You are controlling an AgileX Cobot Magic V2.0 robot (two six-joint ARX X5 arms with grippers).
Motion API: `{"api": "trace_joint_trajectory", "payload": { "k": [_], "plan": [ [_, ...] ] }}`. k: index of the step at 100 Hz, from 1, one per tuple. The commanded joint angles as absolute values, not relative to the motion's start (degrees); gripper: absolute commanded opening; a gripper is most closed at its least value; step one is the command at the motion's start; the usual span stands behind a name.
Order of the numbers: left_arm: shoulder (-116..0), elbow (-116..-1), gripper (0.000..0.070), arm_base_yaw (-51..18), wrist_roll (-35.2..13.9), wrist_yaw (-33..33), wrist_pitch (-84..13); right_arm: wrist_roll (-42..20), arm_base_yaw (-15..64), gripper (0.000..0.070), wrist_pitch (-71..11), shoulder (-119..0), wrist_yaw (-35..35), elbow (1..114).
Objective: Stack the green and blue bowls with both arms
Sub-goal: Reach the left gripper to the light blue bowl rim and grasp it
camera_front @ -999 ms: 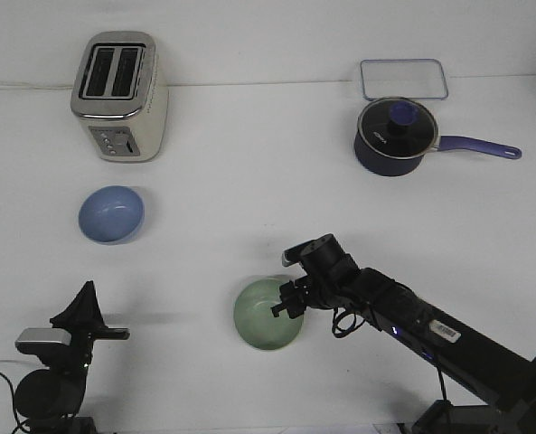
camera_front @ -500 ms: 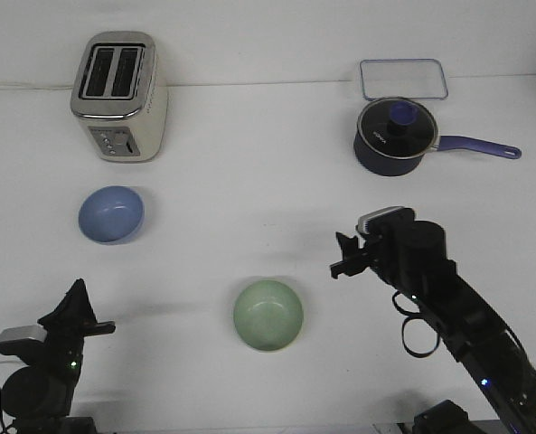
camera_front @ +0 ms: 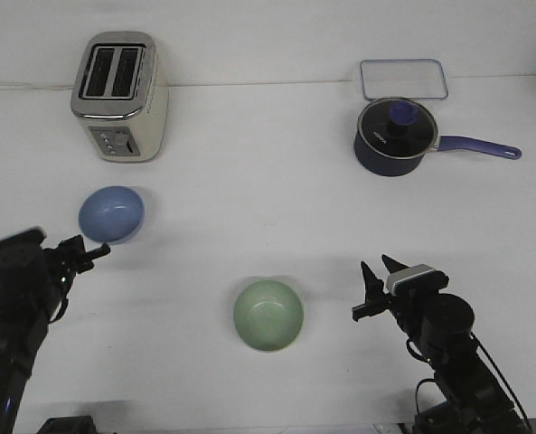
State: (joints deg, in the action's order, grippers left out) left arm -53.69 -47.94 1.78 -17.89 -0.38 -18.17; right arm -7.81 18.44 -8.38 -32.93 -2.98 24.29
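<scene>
The blue bowl (camera_front: 111,214) and the empty green bowl (camera_front: 268,315) have rims that look equally wide, so I expect the green bowl to disappear from sight when the robot lowers the blue bowl into it.
The pale green bowl (camera_front: 268,315) sits upright on the white table, front centre, with nothing touching it. The light blue bowl (camera_front: 111,214) sits upright at mid left. My left gripper (camera_front: 89,248) is just below and to the left of the blue bowl, its tips close to the rim, and looks nearly closed and empty. My right gripper (camera_front: 377,271) is open and empty, to the right of the green bowl and well apart from it.
A silver toaster (camera_front: 119,96) stands at the back left. A dark navy saucepan (camera_front: 396,136) with a purple handle stands at the back right, with a clear lidded container (camera_front: 403,79) behind it.
My right gripper left the green bowl's rim, swung right, then drew back toward the front. My left arm rose from the front edge and reached toward the blue bowl. Neither bowl moved.
</scene>
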Motion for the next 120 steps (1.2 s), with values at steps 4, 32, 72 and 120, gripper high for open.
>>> {"api": "trace_joint_trajectory", "payload": {
  "k": [4, 32, 72, 120],
  "plan": [
    [-62.0, -53.8, 0.0386, 2.3, -15.4, 0.6, -19.7, -9.2, 18.7, 0.0287, -7.5, -32.0, -3.2, 24.3],
    [-76.5, -63.0, 0.0555, 3.5, -13.8, 1.1, -24.9, -9.2, 18.7, 0.0287, -7.5, -31.9, -4.0, 24.3],
    [-88.8, -64.4, 0.0554, 9.5, -11.2, 2.6, -22.5, -9.2, 18.7, 0.0287, -7.7, -31.9, -4.3, 24.3],
    [-96.1, -64.4, 0.0316, 10.2, -11.2, 5.8, -17.5, -9.2, 18.7, 0.0287, -7.8, -31.9, -4.3, 24.3]
  ]
}}
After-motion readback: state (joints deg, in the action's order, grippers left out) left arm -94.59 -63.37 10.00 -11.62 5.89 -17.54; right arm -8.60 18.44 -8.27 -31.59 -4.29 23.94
